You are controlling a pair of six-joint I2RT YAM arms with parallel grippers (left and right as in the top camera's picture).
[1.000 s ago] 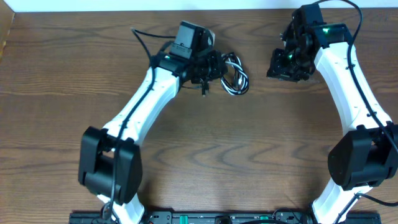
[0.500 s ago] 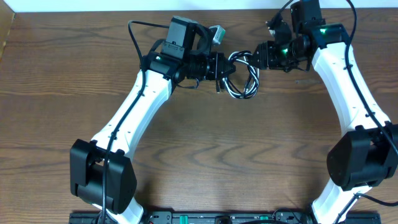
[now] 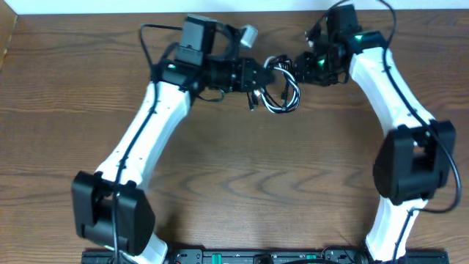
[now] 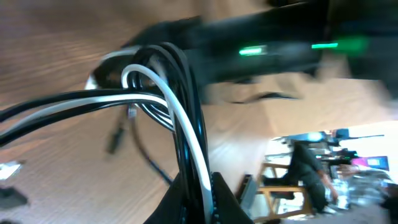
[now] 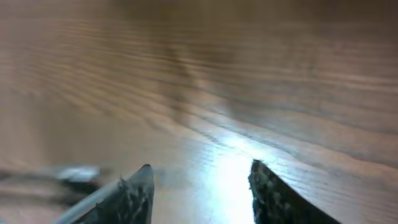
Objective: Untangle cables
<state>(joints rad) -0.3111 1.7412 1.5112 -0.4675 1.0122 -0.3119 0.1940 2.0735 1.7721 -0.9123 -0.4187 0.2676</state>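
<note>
The bundle's loops [image 3: 293, 85] are next to my right gripper's open fingers, so my left gripper should pull the bundle back out of the way before my right gripper goes for the loops' lower end [image 3: 284, 109].
The black and white cables [image 3: 283, 93] form one small tangled bundle near the far middle of the table. My left gripper [image 3: 258, 79] is shut on the bundle's left side. In the left wrist view the white cable [image 4: 180, 118] and black cable [image 4: 181, 70] loop up out of the closed jaws [image 4: 198, 186]. A dark plug [image 4: 115, 140] hangs below the loops. My right gripper [image 3: 294, 64] is at the bundle's upper right, touching or almost touching it. In the right wrist view its fingers [image 5: 200, 171] are open with only bare table between them.
The table's far edge [image 3: 278, 12] runs just behind both grippers. Both arms reach in from the near corners, the left arm [image 3: 146, 132] and the right arm [image 3: 388, 88]. Thick black arm wires [image 3: 150, 37] arch above the left wrist.
My right gripper has swung left from well apart to the bundle's upper right. My left arm has shifted slightly left and farther back with the bundle held.
</note>
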